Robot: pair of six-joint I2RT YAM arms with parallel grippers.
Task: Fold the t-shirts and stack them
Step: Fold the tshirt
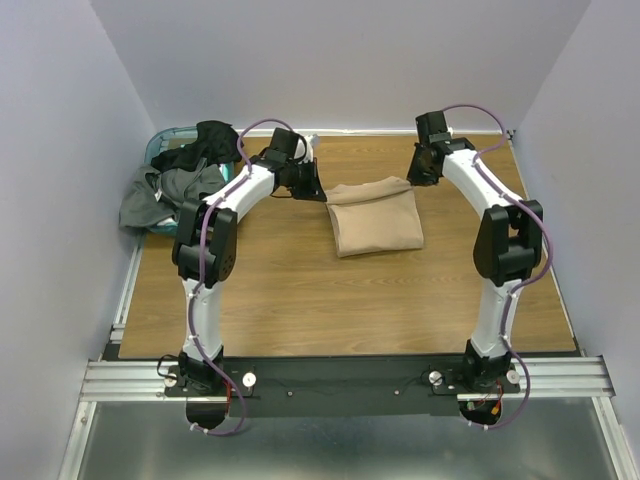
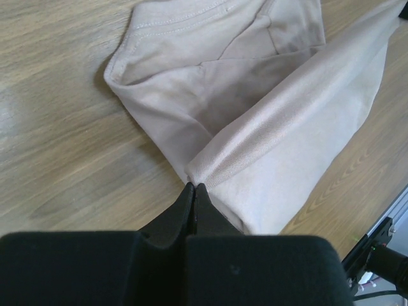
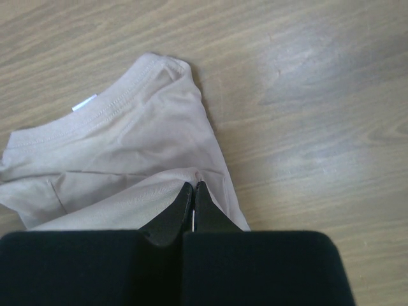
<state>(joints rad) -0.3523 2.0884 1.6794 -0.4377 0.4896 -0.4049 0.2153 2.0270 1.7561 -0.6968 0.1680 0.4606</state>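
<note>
My two grippers are holding the tan shirt's folded edge (image 1: 370, 191) stretched between them. My right gripper should keep moving it toward the collar (image 3: 143, 78) and let it go just below the collar.
The tan-beige t-shirt (image 1: 376, 218) lies partly folded at the middle back of the wooden table. My left gripper (image 1: 318, 190) is at its far-left corner. In the left wrist view this gripper (image 2: 193, 186) is shut on the folded edge of the tan shirt (image 2: 242, 83). My right gripper (image 1: 420, 172) is at the far-right corner. In the right wrist view it (image 3: 193, 185) is shut on a fold of the shirt (image 3: 127, 140) below the collar. A dark grey t-shirt (image 1: 165, 192) and a black one (image 1: 210, 140) hang bunched over the basket at the far left.
The teal plastic basket (image 1: 170, 133) stands at the table's far-left corner, against the wall. Grey walls close in the left, back and right. A metal rail (image 1: 350, 375) runs along the near edge by the arm bases.
</note>
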